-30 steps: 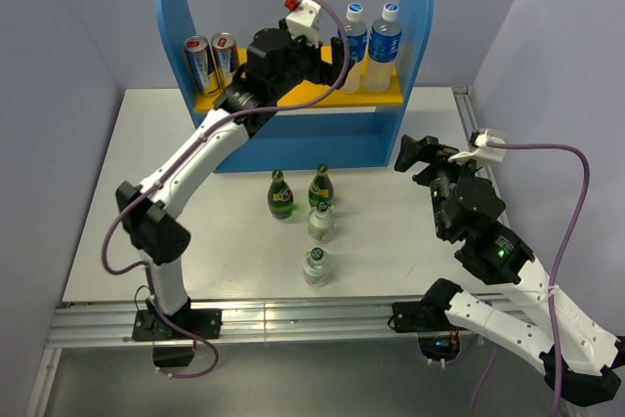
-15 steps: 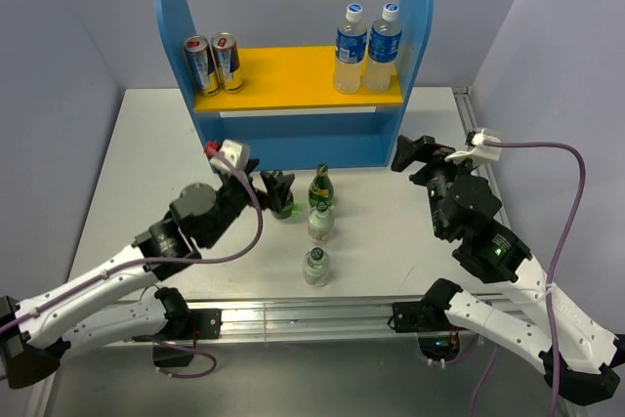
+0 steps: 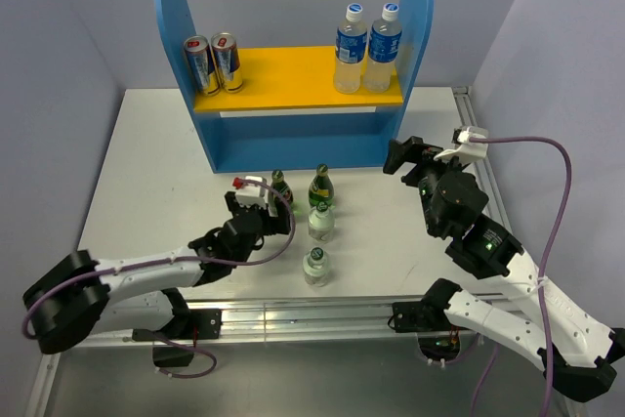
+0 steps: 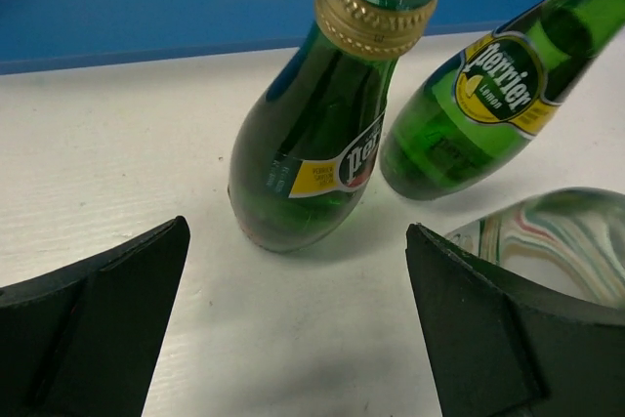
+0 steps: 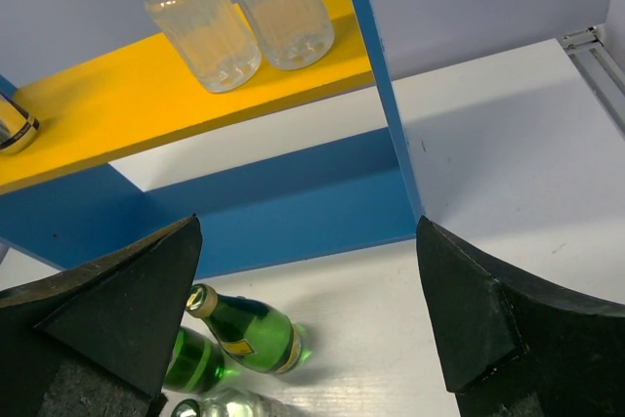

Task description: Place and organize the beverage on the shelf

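The green bottle's body (image 4: 298, 158) is upright within the width of my left gripper's open fingers. I should keep going forward until the fingers are on both sides of the label (image 4: 334, 171), and then close them.
Two clear plastic bottles (image 3: 350, 46) (image 3: 383, 44) with blue labels stand on the right end of the shelf's yellow board (image 3: 293, 80); they also show in the right wrist view (image 5: 200, 17). Two dark green glass bottles (image 3: 280, 189) (image 3: 320, 186) and two short clear bottles (image 3: 320, 223) (image 3: 314, 266) stand on the table in front of the shelf. My left gripper (image 3: 276, 210) is open and low on the table. The left green bottle (image 4: 312, 144) stands just ahead of its empty jaws (image 4: 298, 241). My right gripper (image 3: 398, 155) is open and empty, right of the bottles, near the shelf's right panel.
Two metal cans (image 3: 213, 61) stand at the left end of the yellow board. The shelf's blue right panel (image 5: 376, 95) rises just ahead of the right gripper (image 5: 308, 231). A short clear bottle (image 4: 547, 241) sits by the left gripper's right finger. The table's front rail (image 3: 293, 314) runs below.
The left arm has come down from the shelf's upper board to the table and now sits low in front of the left green bottle. The right gripper has shifted slightly left.
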